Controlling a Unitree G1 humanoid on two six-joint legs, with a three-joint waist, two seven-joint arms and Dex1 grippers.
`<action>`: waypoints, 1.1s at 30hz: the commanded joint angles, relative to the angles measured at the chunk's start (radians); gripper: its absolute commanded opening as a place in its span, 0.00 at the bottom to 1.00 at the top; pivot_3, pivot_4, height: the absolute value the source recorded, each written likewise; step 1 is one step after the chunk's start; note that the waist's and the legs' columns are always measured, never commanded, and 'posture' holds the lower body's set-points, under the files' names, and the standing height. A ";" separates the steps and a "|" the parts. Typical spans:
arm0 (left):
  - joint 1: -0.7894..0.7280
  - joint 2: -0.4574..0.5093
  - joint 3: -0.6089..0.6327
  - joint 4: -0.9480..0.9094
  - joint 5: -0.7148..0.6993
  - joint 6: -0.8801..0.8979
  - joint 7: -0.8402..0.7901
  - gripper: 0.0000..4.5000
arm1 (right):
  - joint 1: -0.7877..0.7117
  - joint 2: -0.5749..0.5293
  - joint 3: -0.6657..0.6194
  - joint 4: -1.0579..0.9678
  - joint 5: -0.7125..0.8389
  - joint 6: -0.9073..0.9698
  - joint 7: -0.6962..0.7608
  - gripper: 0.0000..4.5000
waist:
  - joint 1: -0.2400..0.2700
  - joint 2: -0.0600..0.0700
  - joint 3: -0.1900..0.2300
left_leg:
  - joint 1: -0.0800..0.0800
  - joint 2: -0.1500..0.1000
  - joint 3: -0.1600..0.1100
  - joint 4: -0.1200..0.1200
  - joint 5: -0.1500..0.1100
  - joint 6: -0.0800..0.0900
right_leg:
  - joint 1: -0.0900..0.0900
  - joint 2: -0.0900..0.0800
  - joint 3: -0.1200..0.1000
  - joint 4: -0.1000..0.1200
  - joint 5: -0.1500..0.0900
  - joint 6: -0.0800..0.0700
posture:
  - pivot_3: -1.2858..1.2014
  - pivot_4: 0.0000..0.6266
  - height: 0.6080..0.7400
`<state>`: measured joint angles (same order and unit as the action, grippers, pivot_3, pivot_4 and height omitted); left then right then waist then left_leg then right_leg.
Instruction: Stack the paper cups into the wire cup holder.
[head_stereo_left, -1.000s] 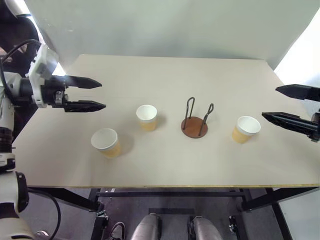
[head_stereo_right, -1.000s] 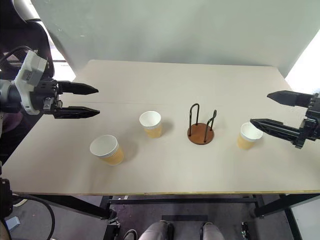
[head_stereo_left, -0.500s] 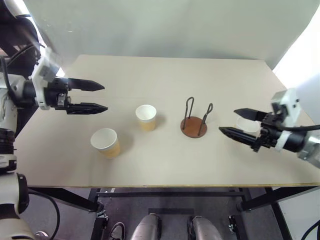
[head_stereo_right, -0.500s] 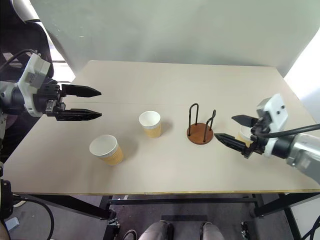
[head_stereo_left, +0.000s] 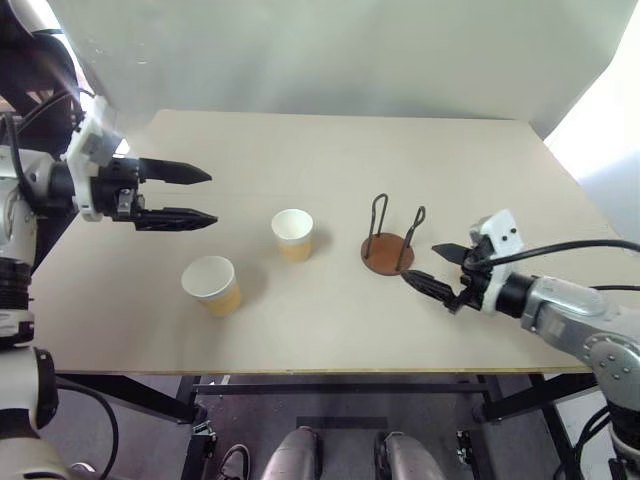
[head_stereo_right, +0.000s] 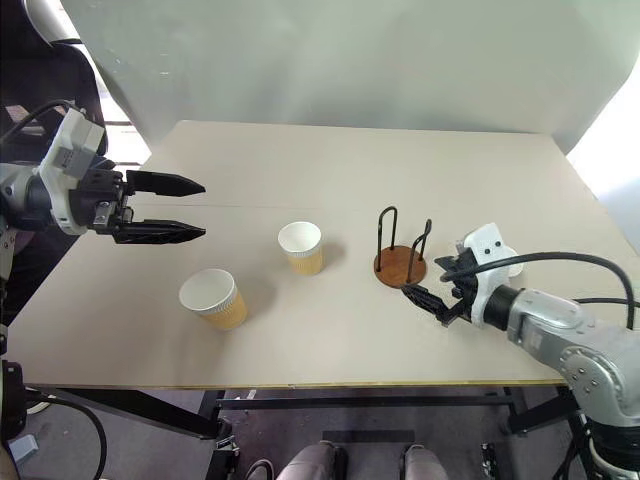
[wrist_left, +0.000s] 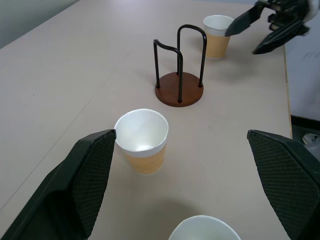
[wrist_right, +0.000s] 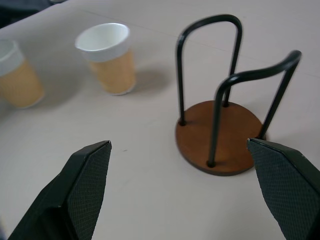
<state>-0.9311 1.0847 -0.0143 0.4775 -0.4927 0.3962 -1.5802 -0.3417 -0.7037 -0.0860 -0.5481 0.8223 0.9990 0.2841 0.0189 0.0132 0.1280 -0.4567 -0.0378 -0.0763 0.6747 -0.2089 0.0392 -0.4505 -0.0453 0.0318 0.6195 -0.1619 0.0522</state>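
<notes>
The dark wire loops are set into the brown disc (wrist_right: 211, 163). The whole wire cup holder (head_stereo_left: 387, 256) will therefore come along upright when I pull on a loop.
The wire cup holder (head_stereo_left: 389, 253), a brown disc with two dark wire loops, stands empty right of the table's middle. One paper cup (head_stereo_left: 292, 234) stands upright to its left, another paper cup (head_stereo_left: 211, 285) nearer the front left. A third paper cup (wrist_left: 217, 36) stands right of the holder, behind my right gripper. My right gripper (head_stereo_left: 420, 263) is open and empty, low over the table just right of the holder, pointing left at it. My left gripper (head_stereo_left: 212, 196) hangs open and empty above the table's left side, left of the two cups.
The pale tabletop (head_stereo_left: 330, 150) has free room behind the cups and the holder. Its front edge (head_stereo_left: 330, 372) runs close below the front-left cup. A grey wall stands behind the table.
My right gripper has swung in from the table's right edge, dropped lower and passed the right cup to end beside the holder. The left gripper has stayed where it was.
</notes>
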 joint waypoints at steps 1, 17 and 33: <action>-0.003 0.018 0.027 -0.031 -0.010 0.003 -0.034 1.00 | -0.021 0.020 0.019 -0.001 -0.058 -0.028 -0.009 1.00 | 0.000 0.000 0.000 | 0.000 0.000 0.000 0.000 0.000 0.000 | 0.000 0.000 0.000 0.000 0.000 0.000 | 0.52 0.24 1.00; 0.031 0.015 0.056 -0.063 0.014 0.015 -0.018 1.00 | -0.092 0.187 0.196 0.202 -0.343 -0.175 0.033 1.00 | -0.001 0.000 0.000 | 0.000 0.000 -0.001 -0.001 0.000 -0.003 | -0.001 0.000 -0.001 0.000 0.000 -0.002 | 0.52 0.24 1.00; 0.048 0.015 0.076 -0.090 0.027 0.010 -0.006 1.00 | -0.153 0.274 0.241 0.343 -0.500 -0.296 0.092 0.96 | -0.003 0.000 0.000 | 0.000 0.001 -0.002 -0.007 -0.001 -0.015 | -0.003 0.000 -0.002 0.000 0.002 -0.006 | 0.52 0.24 1.00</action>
<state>-0.8782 1.0831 0.0270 0.4128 -0.4707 0.4119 -1.5776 -0.4720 -0.4340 0.1626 -0.1925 0.3372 0.7281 0.3644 0.0160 0.0132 0.1279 -0.4568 -0.0369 -0.0785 0.6671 -0.2095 0.0234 -0.4534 -0.0453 0.0295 0.6191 -0.1593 0.0460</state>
